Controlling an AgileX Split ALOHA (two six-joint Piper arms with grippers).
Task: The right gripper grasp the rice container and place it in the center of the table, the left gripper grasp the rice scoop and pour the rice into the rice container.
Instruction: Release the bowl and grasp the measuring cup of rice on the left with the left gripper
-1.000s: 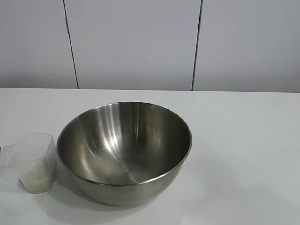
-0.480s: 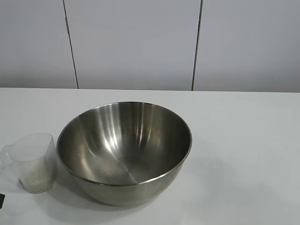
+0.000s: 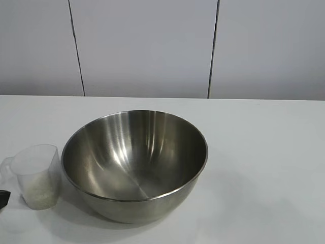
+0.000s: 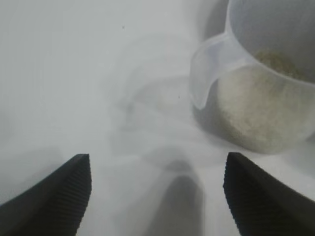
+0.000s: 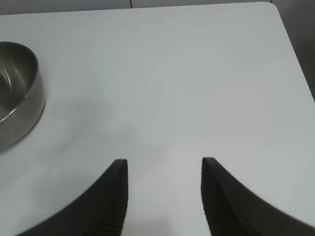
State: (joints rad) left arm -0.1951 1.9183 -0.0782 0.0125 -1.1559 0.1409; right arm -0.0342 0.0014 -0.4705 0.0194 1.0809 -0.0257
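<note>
The rice (image 3: 40, 192) will run out of the scoop and leave it empty when I pour, because the scoop's side widens to a wide open rim (image 3: 34, 154).
The steel rice container (image 3: 134, 162) stands on the white table (image 3: 264, 168) near the middle, empty inside. The clear plastic rice scoop (image 3: 36, 175) stands upright just left of it, with white rice (image 3: 39, 192) in its lower part. Only a black tip of my left gripper (image 3: 3, 198) shows at the exterior view's left edge, close to the scoop's tab handle. In the left wrist view my left gripper (image 4: 157, 169) is open and empty, with the scoop (image 4: 256, 83) and its rice (image 4: 261, 108) a short way beyond the fingertips. My right gripper (image 5: 164, 164) is open and empty over bare table, the rice container (image 5: 17, 93) off to one side.
A pale panelled wall (image 3: 152, 46) rises behind the table's far edge. In the right wrist view the table's rounded corner and edge (image 5: 290, 44) show beyond the gripper.
The black tip of my left gripper has come up into the exterior view at the left edge, nearer the scoop's handle. The container and scoop have not moved.
</note>
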